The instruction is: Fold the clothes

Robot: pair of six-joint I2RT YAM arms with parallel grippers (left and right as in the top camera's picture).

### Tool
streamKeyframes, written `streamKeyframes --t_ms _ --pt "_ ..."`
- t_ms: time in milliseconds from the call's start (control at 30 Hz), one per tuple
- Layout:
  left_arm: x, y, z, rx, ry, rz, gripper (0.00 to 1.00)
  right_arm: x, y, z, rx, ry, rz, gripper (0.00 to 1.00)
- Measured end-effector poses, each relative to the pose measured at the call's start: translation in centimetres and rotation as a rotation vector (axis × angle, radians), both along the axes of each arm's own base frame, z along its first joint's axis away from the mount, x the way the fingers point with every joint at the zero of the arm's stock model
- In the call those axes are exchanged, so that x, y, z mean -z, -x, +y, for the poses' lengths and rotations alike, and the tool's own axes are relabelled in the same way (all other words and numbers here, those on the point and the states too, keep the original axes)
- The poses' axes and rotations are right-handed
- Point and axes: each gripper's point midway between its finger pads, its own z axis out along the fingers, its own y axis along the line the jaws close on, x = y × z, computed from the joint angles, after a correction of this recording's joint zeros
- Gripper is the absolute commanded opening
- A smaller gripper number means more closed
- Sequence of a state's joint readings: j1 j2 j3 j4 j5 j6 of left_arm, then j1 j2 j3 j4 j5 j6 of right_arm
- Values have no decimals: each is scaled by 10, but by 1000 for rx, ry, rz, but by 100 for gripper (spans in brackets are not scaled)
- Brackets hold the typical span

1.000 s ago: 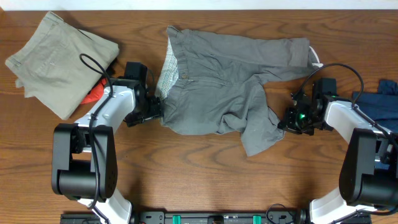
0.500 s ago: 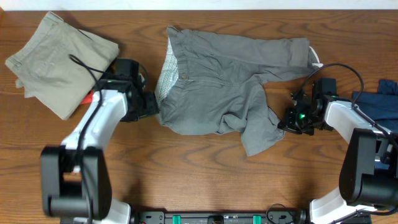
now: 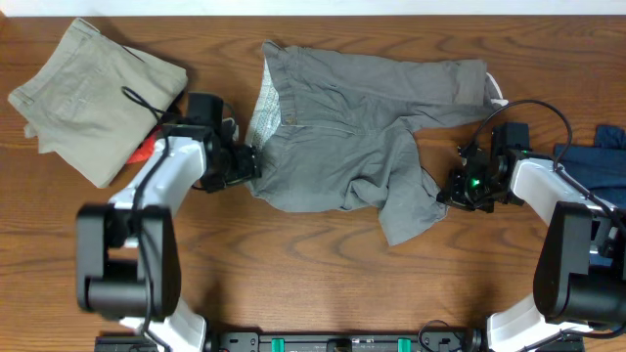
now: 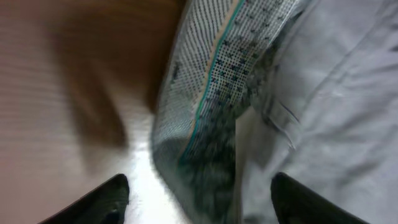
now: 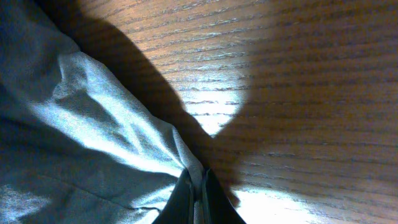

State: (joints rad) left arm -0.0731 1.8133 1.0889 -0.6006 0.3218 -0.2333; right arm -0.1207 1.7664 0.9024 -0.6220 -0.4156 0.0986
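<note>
I can see that the grey shorts' front leg (image 3: pixel 398 203) is bunched up, so next my right gripper raises its hem (image 3: pixel 434 203) and pulls the leg straight while my left gripper, which still has to finish closing, holds the shorts' waistband.
The grey shorts (image 3: pixel 362 127) lie crumpled across the middle of the table, waistband to the left with its patterned lining turned out (image 4: pixel 211 93), one leg reaching to the back right, the other bunched toward the front. My left gripper (image 3: pixel 249 164) is open, its fingers (image 4: pixel 199 199) either side of the waistband's edge. My right gripper (image 3: pixel 445 193) is shut on the hem of the front leg (image 5: pixel 112 143), its fingers (image 5: pixel 198 199) pinching a fold of grey cloth just above the wood.
Khaki-beige shorts (image 3: pixel 93 93) lie folded at the back left, with something orange-red (image 3: pixel 147 150) under their edge. A dark blue garment (image 3: pixel 602 161) lies at the right edge. Bare wood runs along the front.
My left gripper drew back to the left off the waistband, then came right again to its edge. The right arm and the shorts have not moved.
</note>
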Motion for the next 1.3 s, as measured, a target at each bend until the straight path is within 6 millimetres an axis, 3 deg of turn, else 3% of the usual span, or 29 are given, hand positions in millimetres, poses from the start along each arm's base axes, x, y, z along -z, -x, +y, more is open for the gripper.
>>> streamKeyframes --t_ms 67,233,333,400,533,567,633,733,833,933,1167,1300 --pt "9 3 -3 24 15 22 6 0 0 0 1 0 1 1" --pt "14 6 -1 50 3 35 6 -1 0 -2 6 3 10 1" --pt "16 11 7 16 -35 63 6 -7 -9 -17 51 15 19 1" --pt "18 14 17 -28 -63 85 6 -22 -31 -39 114 25 -24 1" --pt "18 13 34 -121 -73 101 6 -74 -88 -91 250 46 -197 1" --pt "18 12 36 -135 -70 101 6 -89 -100 -104 277 51 -243 6" --pt "17 10 37 -150 -57 97 6 -114 -116 -121 318 50 -309 43" --pt "18 9 39 -162 -68 94 6 -137 -130 -140 344 90 -378 45" --pt "18 9 41 -166 -77 93 6 -137 -126 -140 341 98 -355 49" --pt "18 9 41 -166 -78 93 6 -124 -110 -130 323 91 -276 49" --pt "18 9 41 -166 -79 94 6 -72 -42 -92 255 42 6 49" --pt "18 9 41 -166 -79 95 6 -49 -21 -75 211 34 67 52"
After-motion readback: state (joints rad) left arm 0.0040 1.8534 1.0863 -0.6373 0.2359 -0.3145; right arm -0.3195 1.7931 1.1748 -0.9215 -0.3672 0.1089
